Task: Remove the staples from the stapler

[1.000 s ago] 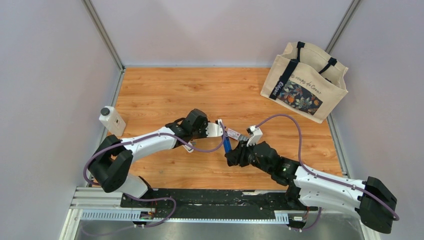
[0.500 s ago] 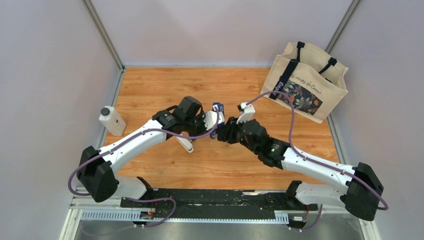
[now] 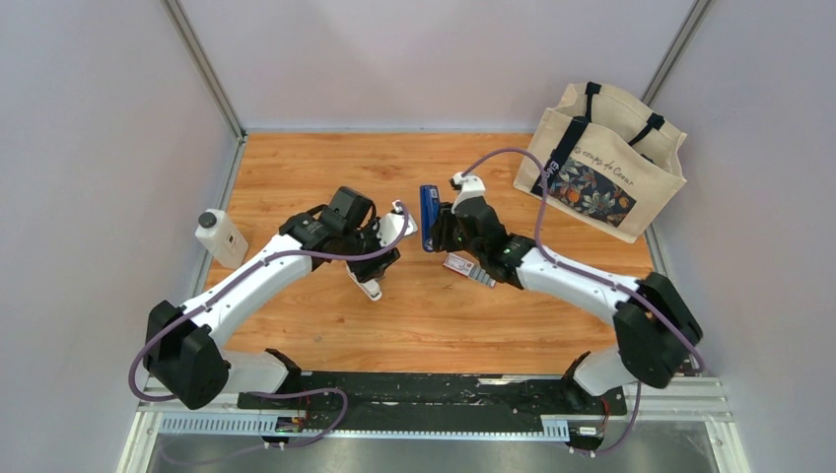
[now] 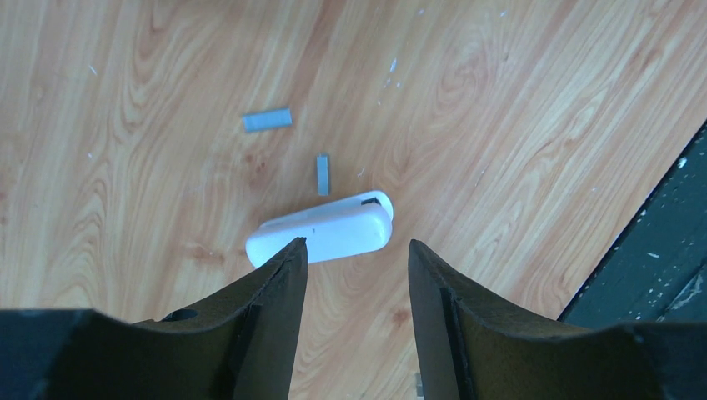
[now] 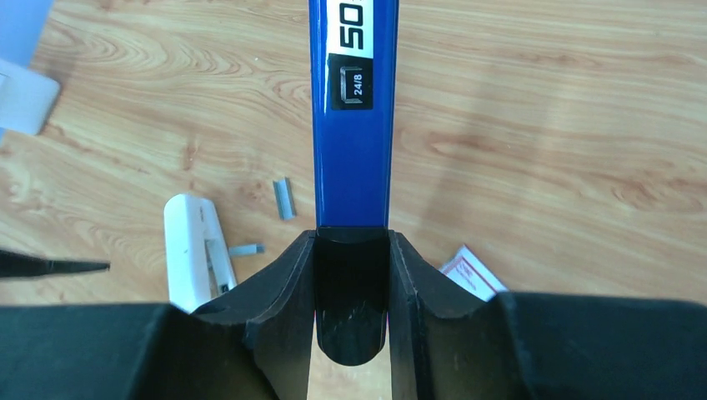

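Observation:
The white stapler is next to the grey staple strips, so my right gripper should first put the blue stapler down and move the white stapler clear.
My right gripper is shut on the black end of the slim blue stapler and holds it above the table. In the right wrist view the stapler runs straight out from between the fingertips. My left gripper is open and empty, left of the stapler and apart from it. In the left wrist view its jaws hang above a white rounded stapler. Two grey staple strips lie on the wood beyond the white stapler.
The white stapler lies below the left gripper. A flat pink-and-white box lies under the right arm. A white bottle stands at the left edge. A canvas bag stands at the far right.
My right gripper has carried the blue stapler away from the near middle toward the far side. My left gripper has drawn back to the left, away from the blue stapler.

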Controlling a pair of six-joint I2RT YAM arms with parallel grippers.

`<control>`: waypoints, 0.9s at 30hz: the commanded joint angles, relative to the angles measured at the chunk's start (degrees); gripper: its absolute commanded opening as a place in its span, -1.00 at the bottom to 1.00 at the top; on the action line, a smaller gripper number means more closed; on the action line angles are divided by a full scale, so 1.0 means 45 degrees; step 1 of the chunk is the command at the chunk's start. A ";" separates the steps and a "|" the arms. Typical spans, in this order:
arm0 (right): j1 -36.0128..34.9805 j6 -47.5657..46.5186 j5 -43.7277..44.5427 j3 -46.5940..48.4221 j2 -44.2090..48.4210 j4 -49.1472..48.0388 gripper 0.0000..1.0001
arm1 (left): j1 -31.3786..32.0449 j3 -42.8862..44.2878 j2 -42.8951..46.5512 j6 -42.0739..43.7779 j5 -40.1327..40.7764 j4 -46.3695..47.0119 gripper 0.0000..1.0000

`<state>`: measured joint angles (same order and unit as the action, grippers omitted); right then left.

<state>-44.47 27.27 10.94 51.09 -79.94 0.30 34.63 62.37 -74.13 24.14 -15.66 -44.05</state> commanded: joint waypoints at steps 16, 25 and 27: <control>0.0077 -0.2231 0.0342 0.8624 -0.8129 0.3702 -1.00 | -0.0997 -0.0460 0.1882 -0.1145 0.0121 -0.0581 0.13; -0.0020 -0.1803 0.0166 0.7970 -0.7980 0.2966 0.46 | -0.1952 -0.0832 0.2332 -0.1068 0.0394 -0.1050 0.14; -0.0215 -0.1665 0.0420 0.7127 -0.6712 0.2398 0.53 | -0.2168 -0.0871 0.2196 -0.1048 0.0686 -0.0876 0.14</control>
<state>-44.31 18.68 10.76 87.42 -118.50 15.86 26.89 58.74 -64.03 20.29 -13.39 -47.81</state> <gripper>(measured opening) 0.742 0.568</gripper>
